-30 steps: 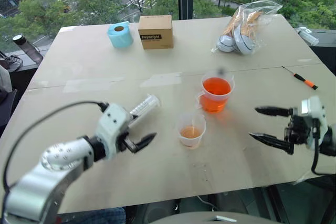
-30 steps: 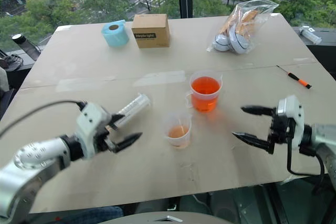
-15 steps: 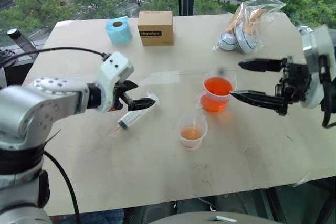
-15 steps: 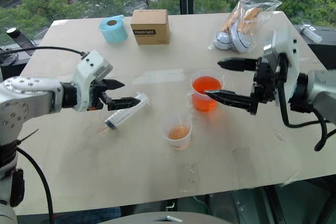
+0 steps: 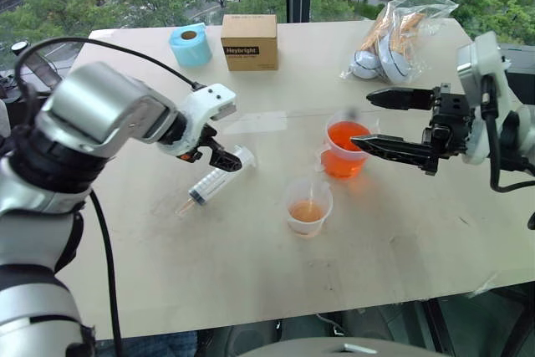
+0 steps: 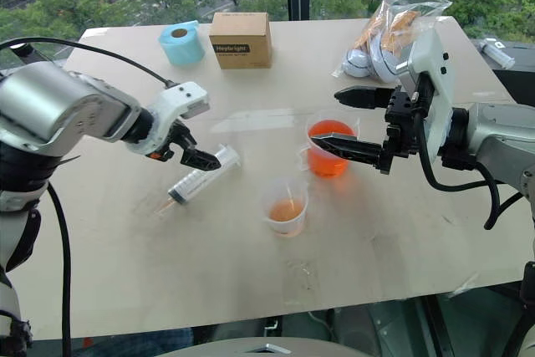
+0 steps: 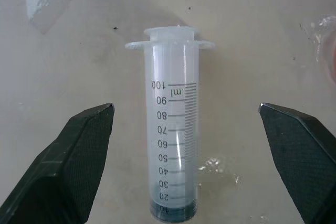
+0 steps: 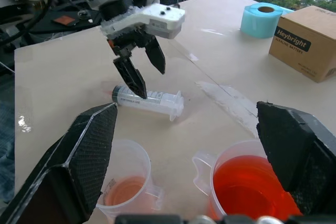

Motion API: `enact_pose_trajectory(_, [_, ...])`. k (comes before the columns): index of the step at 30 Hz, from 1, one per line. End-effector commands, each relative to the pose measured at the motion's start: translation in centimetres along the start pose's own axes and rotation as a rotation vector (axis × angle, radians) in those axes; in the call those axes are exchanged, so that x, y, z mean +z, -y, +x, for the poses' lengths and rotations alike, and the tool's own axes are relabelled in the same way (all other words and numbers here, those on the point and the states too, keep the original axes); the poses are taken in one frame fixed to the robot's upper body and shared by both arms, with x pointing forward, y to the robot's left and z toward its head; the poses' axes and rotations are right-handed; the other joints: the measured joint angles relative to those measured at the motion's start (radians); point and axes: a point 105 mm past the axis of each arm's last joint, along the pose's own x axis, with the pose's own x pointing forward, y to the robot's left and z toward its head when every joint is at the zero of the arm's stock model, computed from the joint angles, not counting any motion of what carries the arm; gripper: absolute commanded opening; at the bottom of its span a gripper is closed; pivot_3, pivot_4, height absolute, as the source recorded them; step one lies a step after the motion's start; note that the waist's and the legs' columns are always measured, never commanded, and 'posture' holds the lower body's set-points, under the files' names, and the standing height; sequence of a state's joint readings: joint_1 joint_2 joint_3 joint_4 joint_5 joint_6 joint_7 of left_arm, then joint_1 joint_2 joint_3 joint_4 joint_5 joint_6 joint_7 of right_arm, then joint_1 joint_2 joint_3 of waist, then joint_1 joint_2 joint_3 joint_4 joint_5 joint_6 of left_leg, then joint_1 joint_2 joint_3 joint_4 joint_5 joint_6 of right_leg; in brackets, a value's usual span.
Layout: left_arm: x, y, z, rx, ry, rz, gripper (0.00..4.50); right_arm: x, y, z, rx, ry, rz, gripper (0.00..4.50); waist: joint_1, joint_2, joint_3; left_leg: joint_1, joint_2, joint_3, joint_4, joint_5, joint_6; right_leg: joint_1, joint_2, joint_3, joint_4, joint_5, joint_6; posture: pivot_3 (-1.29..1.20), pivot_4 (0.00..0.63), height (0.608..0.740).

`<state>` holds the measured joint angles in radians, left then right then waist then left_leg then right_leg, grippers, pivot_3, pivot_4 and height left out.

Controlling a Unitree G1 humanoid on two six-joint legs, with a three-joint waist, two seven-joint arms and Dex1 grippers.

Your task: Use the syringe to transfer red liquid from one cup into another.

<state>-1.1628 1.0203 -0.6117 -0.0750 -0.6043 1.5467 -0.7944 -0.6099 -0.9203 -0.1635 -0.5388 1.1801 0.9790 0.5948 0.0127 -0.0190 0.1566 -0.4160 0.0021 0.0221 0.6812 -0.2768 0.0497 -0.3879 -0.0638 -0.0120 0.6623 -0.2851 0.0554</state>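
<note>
My left gripper's open fingers are on either side of the syringe's body. I should keep lowering toward the syringe's rim until they close beside it.
The syringe lies flat on the table, its orange tip toward the near left. My left gripper points down over its barrel, open, with a finger on either side and not touching it. The larger handled cup holds red liquid. The smaller cup in front of it holds a little orange liquid. My right gripper hangs open just above and to the right of the larger cup, pointing left, with nothing in it.
At the table's far side stand a blue tape roll and a cardboard box. A clear plastic bag with round things lies at the far right. Bare tabletop stretches in front of the cups.
My left gripper has gone from near the table's front edge forward over the syringe and tipped downward. The right gripper rose and swung left to the larger cup. Both stayed open.
</note>
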Motion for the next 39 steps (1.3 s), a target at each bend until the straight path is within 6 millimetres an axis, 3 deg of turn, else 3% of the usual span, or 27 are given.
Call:
enact_pose_trajectory(1, [0.8,-0.8,0.7,0.009,-0.037,0.014,4.5,0.6,-0.2,-0.2,-0.02,0.03,-0.034,4.45,0.0,0.0,0.0,0.0,0.0,0.0,0.0,0.0,0.0,0.0,0.0,0.0,0.0,0.0,0.0,0.0,0.15,0.74])
enact_pose_trajectory(7, [1.5,-2.2,2.8,0.022,-0.105,0.033,4.5,0.4,-0.2,-0.2,-0.041,0.044,-0.031,4.45,0.0,0.0,0.0,-0.001,0.0,0.001,0.001,0.0,0.0,-0.001,0.0,0.0,0.0,0.0,0.0,0.0,0.15,0.74])
enact_pose_trajectory(17, [2.3,-1.6,4.8,0.002,-0.174,0.098,4.5,0.0,-0.6,-0.4,-0.065,0.052,-0.021,4.45,-0.001,0.0,0.0,-0.002,0.0,0.0,0.001,0.0,0.0,-0.001,0.0,0.001,0.0,0.0,0.0,0.0,0.15,0.74])
enact_pose_trajectory(22, [2.1,-1.6,5.5,-0.005,-0.195,0.113,2.24,0.0,-0.9,-0.5,-0.05,0.047,-0.037,4.5,-0.001,0.0,0.0,-0.002,0.0,0.0,0.002,0.0,0.0,-0.001,0.0,0.001,0.0,0.0,0.0,0.0,0.15,0.74])
enact_pose_trajectory(24, [2.3,-1.5,5.5,-0.01,-0.187,0.104,1.48,-0.1,-0.9,-0.6,-0.045,0.039,-0.039,4.5,-0.001,0.0,0.0,-0.002,0.0,0.0,0.002,0.0,0.001,-0.001,0.0,0.001,0.0,0.0,0.0,0.0,0.15,0.74])
enact_pose_trajectory(25, [2.4,-1.4,5.4,-0.012,-0.18,0.101,1.45,-0.1,-0.9,-0.7,-0.041,0.037,-0.038,4.5,0.0,0.0,0.0,-0.002,0.0,0.0,0.002,0.0,0.001,-0.001,0.0,0.001,0.0,0.0,0.0,0.0,0.15,0.74])
enact_pose_trajectory(33, [4.1,-1.7,3.8,-0.003,-0.075,0.05,1.45,0.0,-1.0,-0.8,0.004,0.011,-0.01,4.5,-0.002,0.0,0.0,-0.002,0.0,0.0,0.003,0.0,0.001,-0.001,-0.001,0.001,0.0,0.0,0.0,0.0,0.15,0.74])
enact_pose_trajectory(39, [8.7,-2.0,-1.3,0.007,0.24,0.057,1.45,0.4,-0.5,-0.9,0.013,0.019,-0.001,4.5,-0.002,-0.001,0.0,-0.002,0.001,-0.001,0.003,0.0,0.001,-0.001,-0.001,0.001,0.0,0.0,0.0,0.0,0.15,0.74])
